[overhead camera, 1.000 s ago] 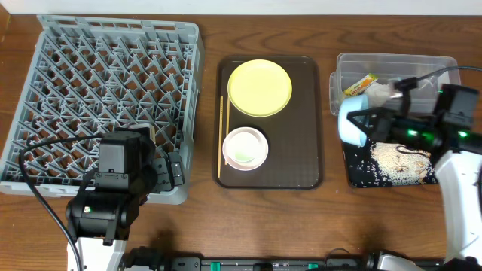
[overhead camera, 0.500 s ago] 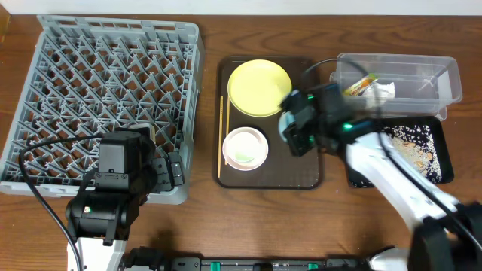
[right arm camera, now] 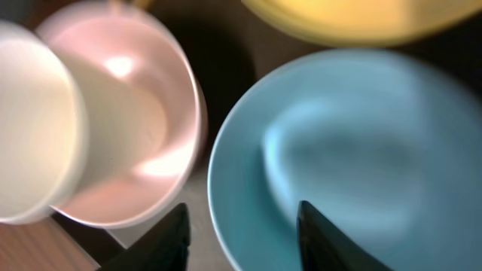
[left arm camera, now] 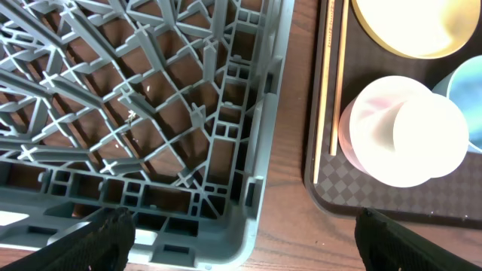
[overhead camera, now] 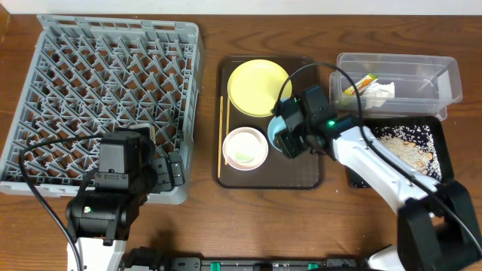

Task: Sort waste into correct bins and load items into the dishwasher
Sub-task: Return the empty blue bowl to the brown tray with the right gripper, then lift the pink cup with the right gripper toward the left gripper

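Observation:
The white cup is lying in the white-pinkish bowl (overhead camera: 245, 148), so my right gripper should leave the light blue bowl and pass the cup (overhead camera: 243, 151) to my left gripper first.
My right gripper (overhead camera: 286, 140) (right arm camera: 242, 207) is partly open around the rim of the light blue bowl (overhead camera: 274, 132) (right arm camera: 354, 150), one finger inside and one outside, low over the brown serving tray. Beside the bowl are the white-pinkish bowl (overhead camera: 245, 147) (right arm camera: 151, 150) with the white cup (left arm camera: 429, 139) (right arm camera: 30, 128) in it, the yellow plate (overhead camera: 259, 87) (right arm camera: 354, 19) and the chopsticks (overhead camera: 223, 135) (left arm camera: 337, 75). My left gripper (overhead camera: 175, 172) (left arm camera: 245, 237) is open and empty over the grey dish rack's (overhead camera: 113, 90) (left arm camera: 188, 113) front right corner.
The brown serving tray (overhead camera: 309, 177) lies mid-table. At the right, the clear tub (overhead camera: 444, 75) holds the napkin (overhead camera: 380, 92) and the snack wrapper (overhead camera: 360, 84). The black tray (overhead camera: 443, 162) in front of it holds rice scraps (overhead camera: 403, 154).
My right arm has swung left from over the black tray to the brown tray, carrying the blue bowl. The rice lies in the black tray. The left arm has not moved.

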Robot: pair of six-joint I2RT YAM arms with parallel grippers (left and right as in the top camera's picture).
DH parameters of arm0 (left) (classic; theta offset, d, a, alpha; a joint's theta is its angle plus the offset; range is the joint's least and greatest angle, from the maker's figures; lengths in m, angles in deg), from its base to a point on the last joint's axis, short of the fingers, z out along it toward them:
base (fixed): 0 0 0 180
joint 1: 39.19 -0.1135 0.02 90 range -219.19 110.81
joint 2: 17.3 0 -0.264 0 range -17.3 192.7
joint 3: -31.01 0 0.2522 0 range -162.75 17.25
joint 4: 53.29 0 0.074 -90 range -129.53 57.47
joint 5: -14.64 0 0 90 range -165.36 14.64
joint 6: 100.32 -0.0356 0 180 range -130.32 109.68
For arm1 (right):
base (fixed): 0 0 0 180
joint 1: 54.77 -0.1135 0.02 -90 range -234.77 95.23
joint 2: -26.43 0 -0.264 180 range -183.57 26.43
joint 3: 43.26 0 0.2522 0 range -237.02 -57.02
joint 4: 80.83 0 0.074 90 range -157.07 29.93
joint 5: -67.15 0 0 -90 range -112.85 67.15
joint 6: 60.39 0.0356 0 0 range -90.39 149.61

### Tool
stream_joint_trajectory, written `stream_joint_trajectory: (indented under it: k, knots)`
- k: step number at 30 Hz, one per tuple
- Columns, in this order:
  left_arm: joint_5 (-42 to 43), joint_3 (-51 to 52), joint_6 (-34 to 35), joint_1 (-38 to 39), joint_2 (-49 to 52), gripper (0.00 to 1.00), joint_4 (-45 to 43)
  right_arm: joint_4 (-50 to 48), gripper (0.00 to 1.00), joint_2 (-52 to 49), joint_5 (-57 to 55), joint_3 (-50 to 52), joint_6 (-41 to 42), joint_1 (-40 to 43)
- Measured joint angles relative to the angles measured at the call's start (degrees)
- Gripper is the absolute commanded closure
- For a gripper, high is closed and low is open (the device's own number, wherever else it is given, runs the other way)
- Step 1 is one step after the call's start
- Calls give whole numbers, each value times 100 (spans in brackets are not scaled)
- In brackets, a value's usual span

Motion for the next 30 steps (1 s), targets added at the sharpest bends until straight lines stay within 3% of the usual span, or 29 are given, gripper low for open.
stream_joint_trajectory:
  k: [6,11,14,18,20,30]
  knots:
    - [0,0,0,0,0,6,0,-234,58,544,35,-308,192,-144]
    - [0,0,0,0,0,6,0,-214,61,297,92,-317,339,-592]
    - [0,0,0,0,0,6,0,-208,73,-35,116,-317,409,-798]
    - [0,0,0,0,0,6,0,-210,95,-350,90,-317,498,-892]
    - [0,0,0,0,0,6,0,-221,99,-444,13,-317,597,-911]
    - [20,0,55,0,0,6,-46,-409,99,33,-81,-769,979,-553]
